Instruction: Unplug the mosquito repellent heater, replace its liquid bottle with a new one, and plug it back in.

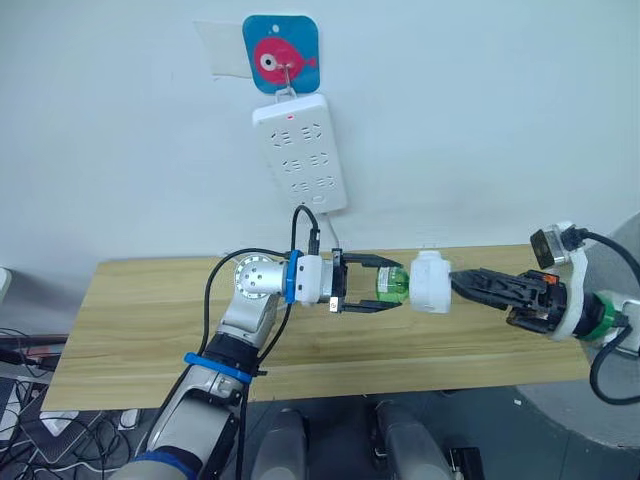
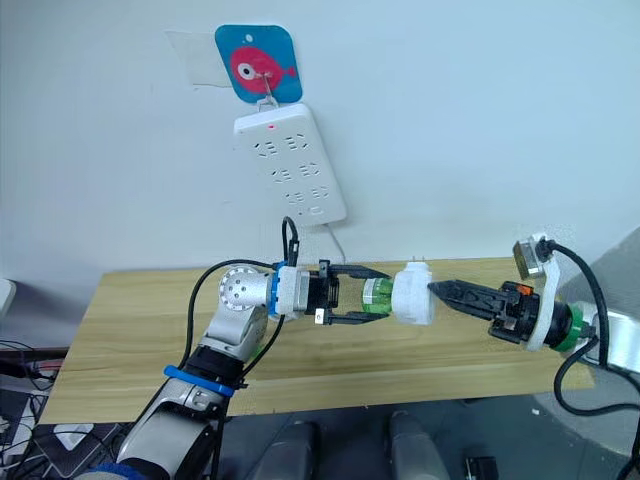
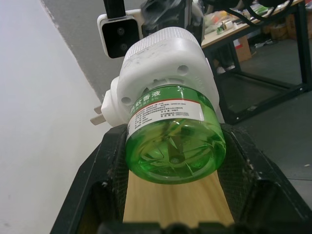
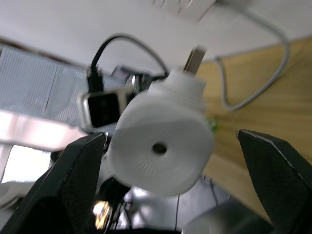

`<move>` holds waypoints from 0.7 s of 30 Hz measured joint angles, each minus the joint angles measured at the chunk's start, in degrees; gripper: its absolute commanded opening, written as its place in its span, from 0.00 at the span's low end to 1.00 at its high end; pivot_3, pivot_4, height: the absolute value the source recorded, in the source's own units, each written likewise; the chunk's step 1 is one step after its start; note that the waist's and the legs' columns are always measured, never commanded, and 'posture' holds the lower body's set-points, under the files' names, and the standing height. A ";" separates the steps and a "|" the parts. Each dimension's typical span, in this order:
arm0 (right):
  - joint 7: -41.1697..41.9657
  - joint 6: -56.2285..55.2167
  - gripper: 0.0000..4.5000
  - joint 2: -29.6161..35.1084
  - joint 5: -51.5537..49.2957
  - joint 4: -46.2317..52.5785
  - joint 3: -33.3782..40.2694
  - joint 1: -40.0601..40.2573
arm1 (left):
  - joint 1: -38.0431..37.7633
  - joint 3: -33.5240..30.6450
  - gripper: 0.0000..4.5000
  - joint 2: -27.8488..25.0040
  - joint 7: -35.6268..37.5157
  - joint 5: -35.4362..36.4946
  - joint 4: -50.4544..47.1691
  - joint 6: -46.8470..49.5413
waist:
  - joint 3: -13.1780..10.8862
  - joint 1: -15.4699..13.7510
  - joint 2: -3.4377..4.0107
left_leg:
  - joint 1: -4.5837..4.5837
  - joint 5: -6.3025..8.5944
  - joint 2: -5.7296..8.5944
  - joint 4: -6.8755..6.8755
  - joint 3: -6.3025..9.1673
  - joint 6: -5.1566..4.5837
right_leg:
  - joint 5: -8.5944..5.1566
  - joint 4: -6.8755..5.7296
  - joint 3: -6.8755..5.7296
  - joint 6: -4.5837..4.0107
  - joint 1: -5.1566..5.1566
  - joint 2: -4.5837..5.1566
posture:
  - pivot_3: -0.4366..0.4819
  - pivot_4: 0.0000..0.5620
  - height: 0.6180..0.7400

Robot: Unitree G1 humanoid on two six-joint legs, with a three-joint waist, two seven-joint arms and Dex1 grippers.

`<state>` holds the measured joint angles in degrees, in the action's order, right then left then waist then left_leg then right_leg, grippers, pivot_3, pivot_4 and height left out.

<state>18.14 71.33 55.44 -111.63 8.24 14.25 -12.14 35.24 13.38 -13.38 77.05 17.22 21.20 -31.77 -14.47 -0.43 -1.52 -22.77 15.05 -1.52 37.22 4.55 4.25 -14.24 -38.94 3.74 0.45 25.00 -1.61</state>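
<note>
The vent hole is across from the green liquid bottle, so I should expect a wick hidden inside the heater when I pull the two apart.
The white mosquito repellent heater hangs in the air above the wooden table, its two prongs pointing up towards the wall. A green liquid bottle is still attached to its left end. My left gripper is shut on the bottle, one black finger on each side. My right gripper faces the heater's round vent hole from the other side. Its fingers stand wide open, apart from the heater's body.
A long white power strip hangs on the wall from a blue fish-pattern hook, its cable dropping onto the table. The table's front edge runs just below both arms.
</note>
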 measured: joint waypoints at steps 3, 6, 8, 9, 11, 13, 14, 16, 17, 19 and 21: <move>4.44 4.55 0.99 2.71 0.01 -3.86 -4.08 -3.05 | 0.72 0.25 0.50 0.57 -0.18 -1.95 2.03 -4.02 | 0.00 -0.26 0.00 | -0.04 0.06 0.00 0.15 -0.01 -0.10 | 0.01 -0.01 0.01 0.00 0.01 0.01 | 0.62 0.44 1.00; 5.76 6.18 0.99 3.99 0.01 -5.94 -5.76 -4.76 | 1.47 0.42 0.50 0.92 -0.52 -3.14 3.21 -6.57 | -0.02 -0.54 0.00 | -0.10 0.24 -0.08 0.67 -0.02 -0.42 | 0.01 -0.09 -0.14 0.01 0.02 0.00 | 0.62 0.44 1.00; 5.99 6.91 0.99 4.21 0.03 -7.33 -7.06 -6.58 | 1.95 0.46 0.50 1.32 -1.54 -4.12 4.02 -8.34 | -0.02 -0.81 0.00 | -0.09 0.24 -0.06 0.75 -0.03 -0.43 | 0.04 -0.07 -0.12 0.07 -0.04 0.01 | 0.62 0.44 1.00; 5.93 7.17 0.99 4.11 0.05 -8.16 -7.82 -7.53 | 2.16 0.52 0.50 1.41 -2.19 -4.73 4.30 -9.09 | -0.02 -0.94 -0.01 | -0.09 0.24 -0.05 0.77 -0.03 -0.43 | 0.06 -0.05 -0.11 0.09 -0.07 0.01 | 0.62 0.45 1.00; 5.37 7.34 0.99 3.68 0.08 -9.30 -8.84 -9.03 | 2.66 0.79 0.50 1.41 -3.15 -5.54 4.91 -10.21 | -0.03 -1.05 -0.02 | -0.09 0.24 -0.04 0.78 -0.04 -0.43 | 0.06 -0.04 -0.11 0.11 -0.08 0.02 | 0.63 0.45 1.00; 4.10 7.21 0.99 2.44 0.10 -9.96 -9.16 -10.04 | 2.79 0.93 0.50 1.37 -4.21 -6.31 5.15 -10.91 | -0.03 -1.09 -0.03 | -0.11 0.25 -0.04 0.78 -0.03 -0.44 | 0.06 -0.01 -0.11 0.11 -0.08 0.02 | 0.63 0.45 1.00; 3.44 7.21 0.99 1.82 0.10 -10.37 -9.45 -10.52 | 2.80 1.00 0.50 1.32 -4.64 -6.75 5.20 -11.11 | -0.03 -1.11 -0.03 | -0.11 0.26 -0.05 0.78 -0.03 -0.45 | 0.06 -0.01 -0.12 0.11 -0.08 0.02 | 0.63 0.45 1.00; 2.00 7.22 0.99 0.68 0.10 -11.14 -9.73 -11.58 | 2.83 1.18 0.50 1.21 -5.78 -7.68 5.38 -11.47 | -0.04 -1.12 -0.04 | -0.12 0.26 -0.05 0.77 -0.03 -0.46 | 0.07 -0.02 -0.12 0.10 -0.08 0.03 | 0.63 0.45 1.00; 1.48 7.25 0.99 0.40 0.11 -11.31 -9.75 -11.69 | 2.93 1.41 0.50 1.14 -6.37 -8.26 5.44 -11.64 | -0.04 -1.13 -0.04 | -0.12 0.26 -0.05 0.77 -0.02 -0.46 | 0.07 -0.02 -0.14 0.10 -0.08 0.03 | 0.63 0.44 1.00; 0.52 7.31 0.99 -0.05 0.11 -11.58 -9.75 -11.92 | 2.98 1.70 0.50 0.97 -7.14 -8.98 5.59 -11.95 | -0.04 -1.16 -0.04 | -0.11 0.26 -0.05 0.77 -0.02 -0.46 | 0.07 -0.03 -0.12 0.10 -0.08 0.03 | 0.63 0.44 1.00; -0.49 7.24 0.99 -0.63 0.10 -11.79 -9.74 -12.04 | 2.99 2.11 0.50 0.90 -7.85 -9.51 5.80 -12.08 | -0.04 -1.15 -0.04 | -0.11 0.26 -0.05 0.77 -0.02 -0.47 | 0.07 -0.03 -0.13 0.10 -0.08 0.03 | 0.63 0.44 1.00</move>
<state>17.65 78.57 54.81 -111.53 -3.56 4.50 -24.18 38.22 15.49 -12.49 69.20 7.71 27.00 -43.85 -14.51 -1.58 -1.56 -22.88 15.31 -1.57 38.00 4.53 3.78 -14.17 -38.97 3.61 0.55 24.92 -1.58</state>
